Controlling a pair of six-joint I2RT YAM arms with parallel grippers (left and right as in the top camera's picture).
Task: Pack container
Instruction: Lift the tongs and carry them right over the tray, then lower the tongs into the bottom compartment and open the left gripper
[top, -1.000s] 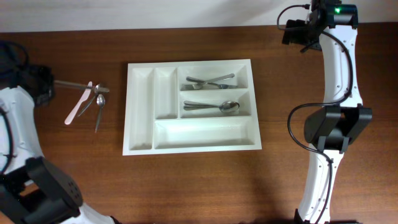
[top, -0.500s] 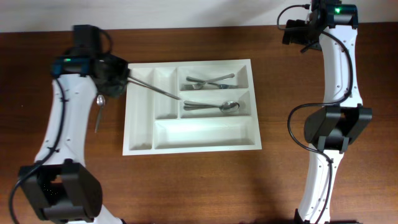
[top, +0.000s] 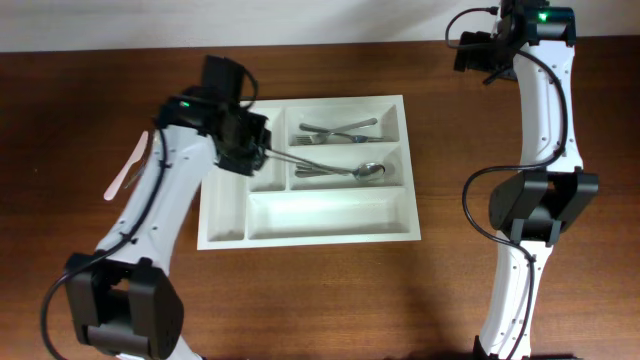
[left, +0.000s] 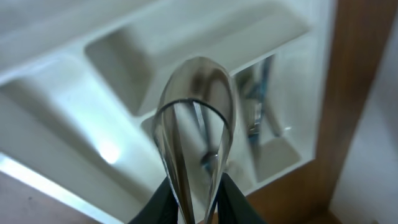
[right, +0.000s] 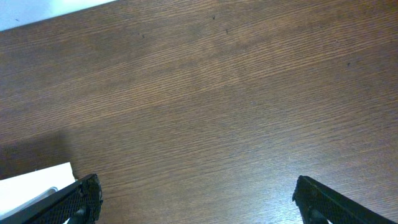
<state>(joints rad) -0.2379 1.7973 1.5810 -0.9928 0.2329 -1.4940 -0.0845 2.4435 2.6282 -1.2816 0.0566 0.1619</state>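
I keep carrying the metal tongs (top: 306, 162) with my left gripper to the empty long compartment (top: 332, 214), because they point along it, until both arms of the tongs are inside, and then let go.
The white cutlery tray (top: 330, 213) lies mid-table; it also fills the left wrist view (left: 74, 124). Its top right compartment holds forks (top: 335, 130) and the middle right one holds spoons (top: 345, 172). My left gripper (top: 258, 148) hovers over the tray's narrow slots, shut on a pair of metal tongs (top: 295, 160) that points right toward the spoon compartment. In the left wrist view the fingers (left: 198, 202) pinch the tongs' two arms together, with their rounded (left: 196, 93) bend in view above the tray. My right gripper (top: 478, 52) is open and empty over bare table at the far right (right: 199, 199).
A pink plastic utensil (top: 128, 165) lies on the table left of the tray, just beside the left arm. A corner of the tray (right: 37, 177) shows at the lower left of the right wrist view. The right arm's base stands at the right side.
My left arm has carried the tongs rightward from the left edge to over the tray. The right arm has not moved.
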